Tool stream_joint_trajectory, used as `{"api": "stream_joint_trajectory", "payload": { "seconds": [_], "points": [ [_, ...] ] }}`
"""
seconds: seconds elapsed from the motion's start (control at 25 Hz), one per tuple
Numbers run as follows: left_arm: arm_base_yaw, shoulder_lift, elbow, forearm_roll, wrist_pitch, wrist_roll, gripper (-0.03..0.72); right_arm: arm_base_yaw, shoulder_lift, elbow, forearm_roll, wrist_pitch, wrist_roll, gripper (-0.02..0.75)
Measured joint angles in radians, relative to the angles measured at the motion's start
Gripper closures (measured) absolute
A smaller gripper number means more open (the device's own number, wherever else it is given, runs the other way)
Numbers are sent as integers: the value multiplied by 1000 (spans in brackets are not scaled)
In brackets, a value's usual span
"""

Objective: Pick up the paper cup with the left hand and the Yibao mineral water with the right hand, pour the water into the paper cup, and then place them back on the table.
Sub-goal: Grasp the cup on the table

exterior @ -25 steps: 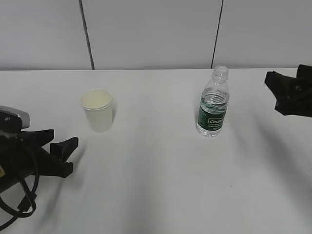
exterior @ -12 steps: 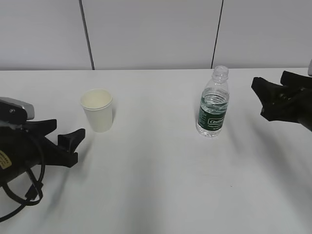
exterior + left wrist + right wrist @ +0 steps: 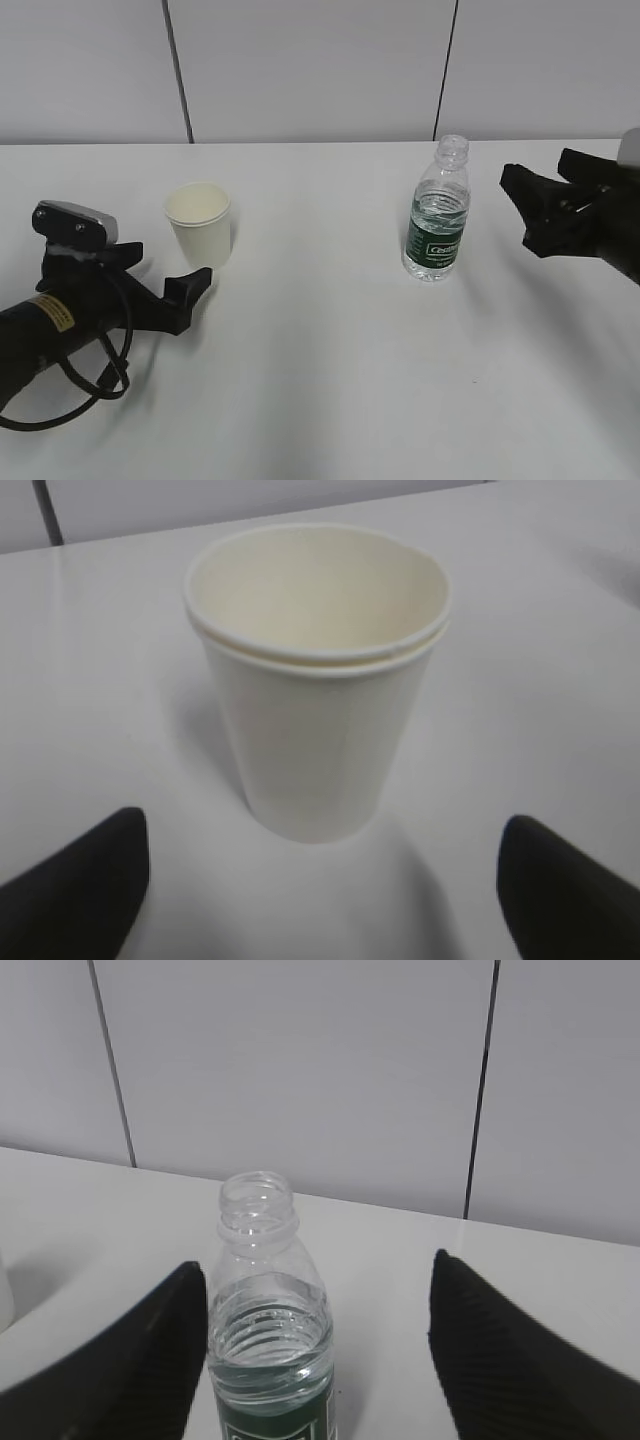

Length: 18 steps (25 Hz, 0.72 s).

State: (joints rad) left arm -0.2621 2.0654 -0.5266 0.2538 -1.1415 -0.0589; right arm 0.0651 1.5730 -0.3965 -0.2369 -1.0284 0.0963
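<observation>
The paper cup should keep its opening round when I carry it with my left gripper, because it has a thick, doubled rim.
The paper cup stands upright and empty on the white table, left of the middle. My left gripper is open just in front and left of it, not touching. In the left wrist view the cup stands ahead of my open gripper, between the lines of its two fingers. The capless Yibao bottle with its green label holds water up to its shoulders. My right gripper is open to its right, apart from it. In the right wrist view the bottle sits ahead of my open gripper, nearer the left finger.
A grey panelled wall runs behind the table's far edge. The left arm's black cables loop over the table at the front left.
My left gripper has moved right and forward toward the cup. My right gripper has moved left toward the bottle. Cup and bottle have not moved.
</observation>
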Motion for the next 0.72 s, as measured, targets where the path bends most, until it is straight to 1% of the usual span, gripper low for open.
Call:
{"api": "stream_joint_trajectory", "payload": {
  "seconds": [0.2, 0.36, 0.4, 0.72],
  "points": [
    [0, 30, -62, 3, 1, 0, 48, 0, 26, 0, 0, -16, 0, 226],
    [0, 30, -97, 4, 1, 0, 55, 0, 61, 0, 2, -64, 0, 226],
    [0, 31, -105, 4, 1, 0, 57, 0, 88, 0, 1, -96, 0, 226],
    [0, 98, -167, 11, 2, -4, 79, 0, 109, 0, 6, -104, 0, 226]
  ]
}}
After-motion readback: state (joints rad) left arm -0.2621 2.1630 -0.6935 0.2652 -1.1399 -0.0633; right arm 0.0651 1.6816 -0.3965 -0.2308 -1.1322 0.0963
